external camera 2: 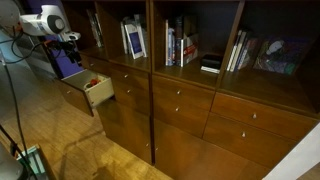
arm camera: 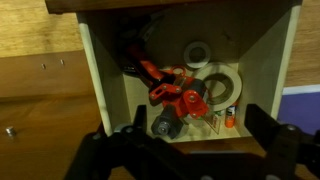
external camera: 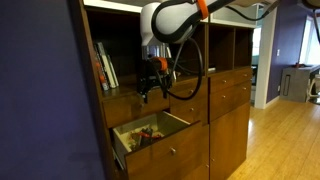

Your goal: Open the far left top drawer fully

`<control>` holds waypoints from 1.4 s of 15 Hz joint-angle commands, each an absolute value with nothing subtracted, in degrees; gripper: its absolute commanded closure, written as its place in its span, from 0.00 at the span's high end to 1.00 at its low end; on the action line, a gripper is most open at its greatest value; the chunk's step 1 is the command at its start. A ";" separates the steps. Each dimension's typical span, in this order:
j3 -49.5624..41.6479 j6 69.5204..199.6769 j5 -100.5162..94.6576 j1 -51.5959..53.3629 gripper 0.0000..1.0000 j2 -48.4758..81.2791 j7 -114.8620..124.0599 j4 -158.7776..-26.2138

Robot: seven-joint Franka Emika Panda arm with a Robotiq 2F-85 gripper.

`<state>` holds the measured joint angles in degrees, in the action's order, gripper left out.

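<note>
The upper drawer (external camera: 124, 108) will slide straight out over the open drawer's rim (external camera: 163, 139) when I pull, because that rim is lower than the upper drawer's closed front.
The second drawer down on the far left, of reddish-brown wood, stands pulled far out of the cabinet in both exterior views (external camera 2: 101, 94). Its pale inside (arm camera: 100, 70) holds a red tape dispenser (arm camera: 170, 88), tape rolls (arm camera: 222, 87) and a small glue stick (arm camera: 230, 119). My gripper (external camera: 151, 90) hangs above the open drawer, apart from it, also in an exterior view (external camera 2: 69, 45). In the wrist view the gripper (arm camera: 185, 150) has its two dark fingers spread wide at the bottom corners, with nothing between them. It is open and empty.
Books (external camera: 105, 68) stand on the shelf above the drawer, and more books (external camera 2: 178, 45) on other shelves. Closed drawers (external camera 2: 180, 100) fill the cabinet beside it. A purple wall (external camera: 40, 90) borders the cabinet. A wooden floor (external camera: 280, 140) lies in front.
</note>
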<state>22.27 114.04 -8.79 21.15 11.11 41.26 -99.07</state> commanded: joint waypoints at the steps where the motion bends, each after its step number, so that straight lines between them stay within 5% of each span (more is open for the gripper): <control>1: 19.61 115.71 -14.02 25.63 1.00 16.98 45.15 -92.74; 9: 14.69 121.15 -18.32 29.37 0.99 21.87 47.13 -88.78; 10: 14.31 121.74 -18.20 29.52 0.93 22.12 47.24 -88.61; 11: 14.01 122.33 -17.78 29.56 0.74 22.31 47.08 -88.63; 17: 12.57 125.33 -18.15 29.96 0.36 22.84 47.16 -89.41; 21: 11.42 127.53 -19.77 30.62 0.36 23.16 47.56 -89.70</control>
